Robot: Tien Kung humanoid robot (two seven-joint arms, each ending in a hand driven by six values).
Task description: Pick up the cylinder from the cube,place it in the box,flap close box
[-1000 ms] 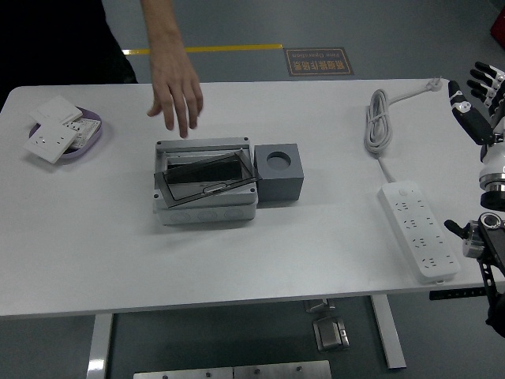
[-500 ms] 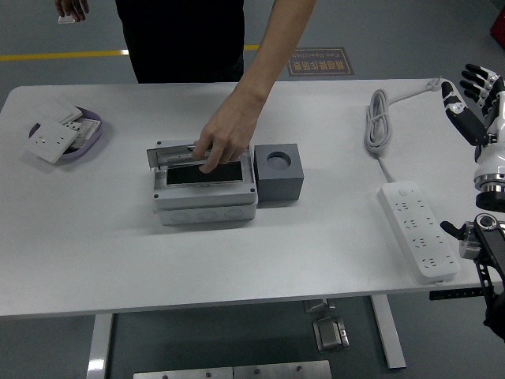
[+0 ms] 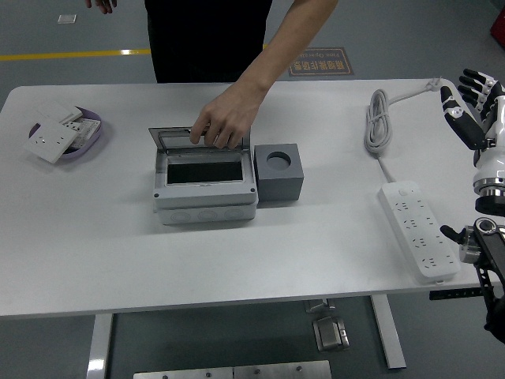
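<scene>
My gripper will place the cylinder inside the box's dark opening [image 3: 205, 172]. The opening is long and narrow, so the cylinder will lie lengthwise on its side in there.
A grey junction box [image 3: 205, 193] sits mid-table with its interior showing dark. A person's hand [image 3: 225, 120] reaches from the far side and holds the box's hinged lid [image 3: 177, 139] tilted up at the back edge. Touching the box's right side is a dark grey cube [image 3: 278, 180]; a round grey shape [image 3: 278, 159] is set in its top face, and I cannot tell whether it is the cylinder or an empty hole. My right hand [image 3: 473, 106] hovers at the far right edge, fingers spread, holding nothing, far from the cube. My left arm is out of view.
A white power strip [image 3: 417, 229] lies at the right, its coiled cable [image 3: 379, 118] behind it. A purple dish [image 3: 88, 136] with white socket plates [image 3: 51, 138] sits at the far left. Part of my right arm [image 3: 485, 245] hangs off the table's right front corner.
The person's hand came to the box, took hold of the skewed lid, then lifted it up at the back edge. My right hand drifted slightly down and left.
</scene>
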